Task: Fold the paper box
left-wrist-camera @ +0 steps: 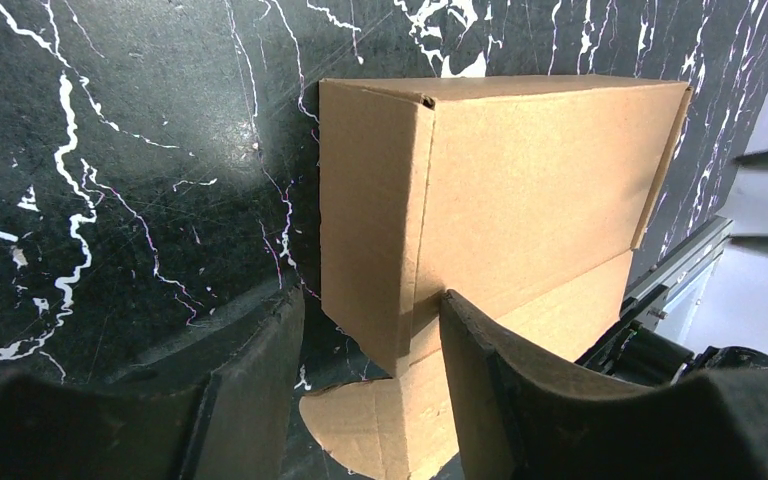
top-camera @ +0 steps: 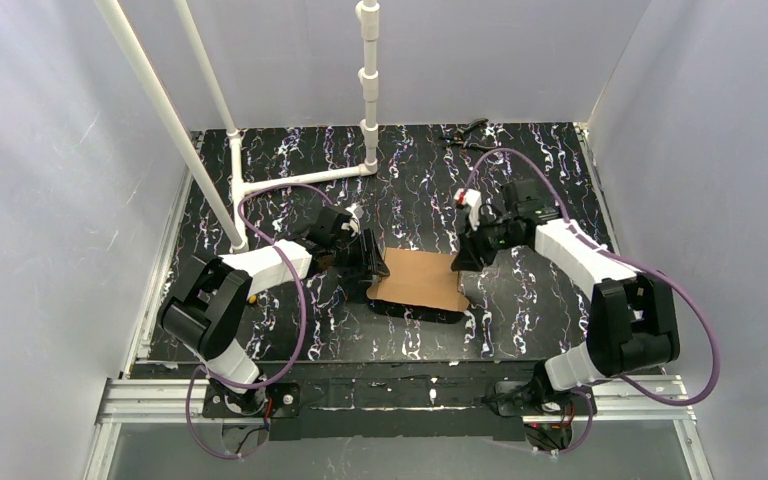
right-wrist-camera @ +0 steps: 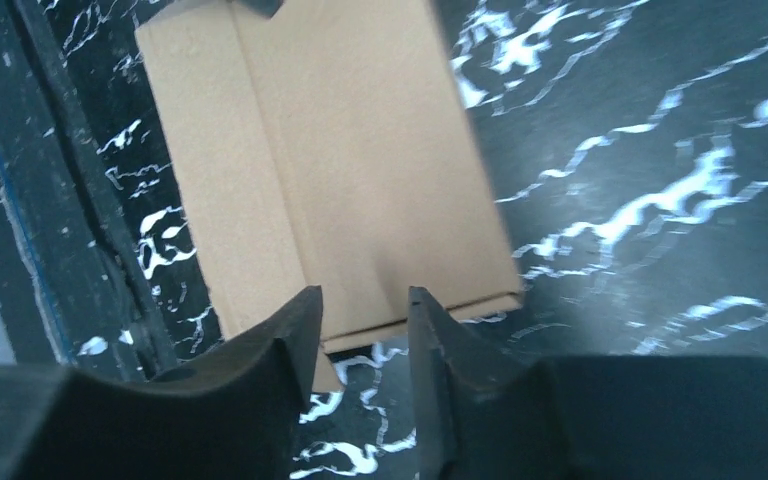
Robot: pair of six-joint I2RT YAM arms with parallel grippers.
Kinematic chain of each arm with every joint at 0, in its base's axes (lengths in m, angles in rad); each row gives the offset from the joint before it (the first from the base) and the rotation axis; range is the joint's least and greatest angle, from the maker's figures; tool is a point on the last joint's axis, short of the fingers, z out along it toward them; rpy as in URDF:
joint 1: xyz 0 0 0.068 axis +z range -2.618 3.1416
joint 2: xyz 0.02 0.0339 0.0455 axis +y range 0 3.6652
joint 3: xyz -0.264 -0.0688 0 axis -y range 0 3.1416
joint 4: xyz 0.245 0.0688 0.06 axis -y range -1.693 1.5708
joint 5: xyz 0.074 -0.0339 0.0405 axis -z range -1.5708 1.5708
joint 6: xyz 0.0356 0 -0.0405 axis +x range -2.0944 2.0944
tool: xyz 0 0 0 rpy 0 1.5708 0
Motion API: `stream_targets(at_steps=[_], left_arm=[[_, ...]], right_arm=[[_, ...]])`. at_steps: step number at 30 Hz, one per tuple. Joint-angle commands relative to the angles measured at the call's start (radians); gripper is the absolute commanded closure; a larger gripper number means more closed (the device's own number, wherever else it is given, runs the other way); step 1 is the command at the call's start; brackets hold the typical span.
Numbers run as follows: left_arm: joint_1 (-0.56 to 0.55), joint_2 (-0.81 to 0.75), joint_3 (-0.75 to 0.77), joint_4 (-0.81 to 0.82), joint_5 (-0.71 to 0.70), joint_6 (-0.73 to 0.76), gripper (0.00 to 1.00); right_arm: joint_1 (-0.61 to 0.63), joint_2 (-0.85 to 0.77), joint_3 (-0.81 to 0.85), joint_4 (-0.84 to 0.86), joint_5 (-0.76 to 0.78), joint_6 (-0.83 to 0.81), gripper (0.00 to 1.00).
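Note:
Both fingers of my right gripper are lined up along the paper box's end edge, so next I bring my right gripper in lower and turn it to straddle that edge.
The paper box lies mid-table as a plain brown, deep-sided rectangular shape. My left gripper is at its left end. In the left wrist view the box has one corner between my open fingers; the right finger rests against the cardboard and the left finger stands apart from it. A rounded flap sticks out underneath. My right gripper is at the box's right end. In the right wrist view its jaws are open and empty, with the box's edge just beyond the tips.
A white pipe frame rises from the back of the black marbled table. A small dark tool lies at the far edge. Grey walls close in both sides, and an aluminium rail runs along the front.

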Motion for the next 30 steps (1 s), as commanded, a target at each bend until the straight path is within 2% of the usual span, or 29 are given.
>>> stream_targets(at_steps=[1, 2, 3, 6, 7, 9, 15, 23, 30], left_arm=[[-0.007, -0.005, -0.016, -0.051, -0.025, -0.004, 0.50], [-0.007, -0.010, -0.022, -0.045, -0.025, -0.010, 0.51], [-0.007, -0.017, -0.028, -0.040, -0.022, -0.016, 0.51], [-0.007, -0.025, -0.044, -0.028, -0.013, -0.031, 0.51], [-0.007, -0.026, -0.048, -0.028, -0.009, -0.036, 0.51], [-0.007, -0.030, -0.056, 0.004, -0.002, -0.049, 0.51], [-0.007, -0.043, -0.068, 0.018, 0.009, -0.069, 0.51], [-0.007, -0.037, -0.070, 0.041, 0.047, -0.099, 0.51], [-0.007, -0.040, -0.066, 0.051, 0.064, -0.112, 0.51]], right_arm=[[-0.090, -0.070, 0.064, -0.011, -0.047, 0.034, 0.47], [-0.102, -0.080, 0.037, 0.048, -0.028, 0.093, 0.38], [-0.113, -0.083, 0.001, 0.114, -0.017, 0.190, 0.24], [-0.142, -0.070, -0.116, 0.295, -0.005, 0.371, 0.05], [-0.153, -0.062, -0.152, 0.352, 0.005, 0.438, 0.02], [-0.166, -0.037, -0.207, 0.447, 0.020, 0.560, 0.02], [-0.169, 0.051, -0.236, 0.573, -0.075, 0.712, 0.04], [-0.170, 0.140, -0.256, 0.623, -0.145, 0.784, 0.17], [-0.169, 0.185, -0.256, 0.605, -0.110, 0.783, 0.18]])
